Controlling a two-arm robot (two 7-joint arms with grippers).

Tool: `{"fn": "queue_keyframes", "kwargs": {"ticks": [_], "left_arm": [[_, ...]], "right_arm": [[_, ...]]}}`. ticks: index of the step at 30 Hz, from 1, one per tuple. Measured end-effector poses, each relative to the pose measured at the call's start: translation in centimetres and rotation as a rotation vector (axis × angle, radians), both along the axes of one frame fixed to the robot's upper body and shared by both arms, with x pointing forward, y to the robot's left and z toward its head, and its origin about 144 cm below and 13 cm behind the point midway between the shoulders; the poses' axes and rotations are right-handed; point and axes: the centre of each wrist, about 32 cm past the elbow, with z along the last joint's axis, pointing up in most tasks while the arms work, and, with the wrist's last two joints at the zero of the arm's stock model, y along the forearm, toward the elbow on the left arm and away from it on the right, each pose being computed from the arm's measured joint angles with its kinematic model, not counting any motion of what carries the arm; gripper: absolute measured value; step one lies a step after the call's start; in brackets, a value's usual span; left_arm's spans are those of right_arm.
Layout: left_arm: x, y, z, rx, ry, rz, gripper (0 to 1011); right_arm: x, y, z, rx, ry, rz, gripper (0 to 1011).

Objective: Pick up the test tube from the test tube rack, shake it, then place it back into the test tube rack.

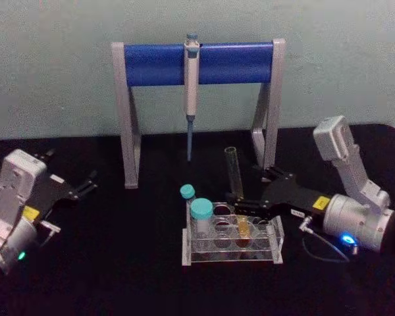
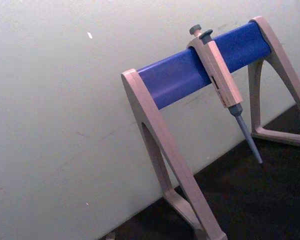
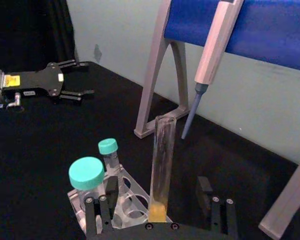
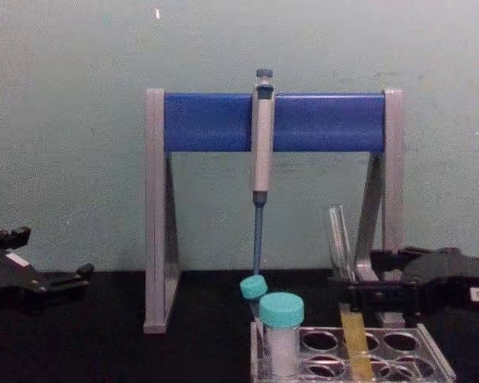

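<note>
The test tube point(image 4: 354, 335) is leaning in a roomy hole point(image 4: 372, 342), so it will slide out easily when I lift it, and the rack will stay where it is.
The test tube point(image 1: 234, 170) is a long clear glass tube with yellow liquid at its bottom. It stands slightly tilted in a hole of the test tube rack point(image 1: 232, 255), a low clear plastic rack. My right gripper point(image 1: 247, 187) reaches in from the right at rack height, open. In the right wrist view the test tube point(image 3: 161, 160) rises between the two fingers of the right gripper point(image 3: 157, 212) with a gap on each side. My left gripper point(image 1: 69, 170) rests open at the far left of the table, away from the rack.
Two teal-capped tubes point(image 1: 201, 212) stand in the rack's left end. Behind it rises a grey-and-blue pipette stand point(image 1: 155, 64) with a pipette point(image 1: 191, 85) hanging from its bar, the tip behind the test tube and to its left. The tabletop is black.
</note>
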Motion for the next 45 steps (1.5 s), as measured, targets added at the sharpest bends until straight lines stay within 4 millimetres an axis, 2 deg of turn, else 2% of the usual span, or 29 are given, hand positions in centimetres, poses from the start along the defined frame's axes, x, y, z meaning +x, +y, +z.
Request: {"fn": "queue_keyframes", "kwargs": {"ticks": [18,38,41,42,45], "left_arm": [[0.0,0.0,0.0,0.000,0.000,0.000,1010],[0.0,0.0,0.0,0.000,0.000,0.000,1010],[0.0,0.0,0.0,0.000,0.000,0.000,1010],[0.0,0.0,0.0,0.000,0.000,0.000,1010],[0.0,0.0,0.0,0.000,0.000,0.000,1010]], "right_arm": [[2.3,1.2,0.0,-0.016,0.030,0.025,1000],[2.5,1.3,-0.1,-0.016,0.033,0.024,1000],[2.5,1.3,-0.1,-0.016,0.033,0.024,962],[2.5,1.3,-0.1,-0.016,0.033,0.024,915],[2.5,1.3,-0.1,-0.016,0.033,0.024,860]]}}
